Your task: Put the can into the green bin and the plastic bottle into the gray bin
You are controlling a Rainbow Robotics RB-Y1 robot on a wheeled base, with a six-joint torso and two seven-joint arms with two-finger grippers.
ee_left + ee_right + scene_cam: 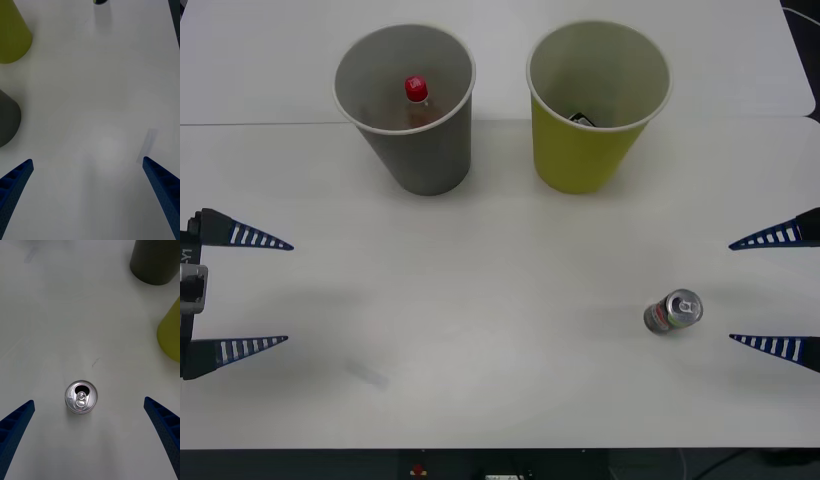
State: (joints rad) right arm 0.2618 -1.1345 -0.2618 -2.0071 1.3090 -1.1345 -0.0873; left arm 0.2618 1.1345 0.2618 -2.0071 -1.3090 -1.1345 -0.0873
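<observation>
My gripper will drop the can [673, 311] into the green bin, and the can will tip onto its side over other cans, because a dark edge [582, 119] shows inside the bin.
The silver can [673, 312] stands upright on the white table, just in front of my right gripper [730, 291], which is open at the right edge. From the right wrist the can's pull-tab top [81, 396] lies between the spread blue fingers [161, 427], touching neither. The plastic bottle [416, 90], red cap up, stands inside the gray bin [430, 160] at the back left. The green bin [580, 160] stands to its right. My left gripper [288, 293] is open at the left edge, holding nothing.
A small dark item [580, 120] lies inside the green bin. From the left wrist, the green bin [11, 33] and gray bin [7, 120] stand to one side. A seam [260, 124] crosses the table behind the bins. The table's front edge [500, 448] is close.
</observation>
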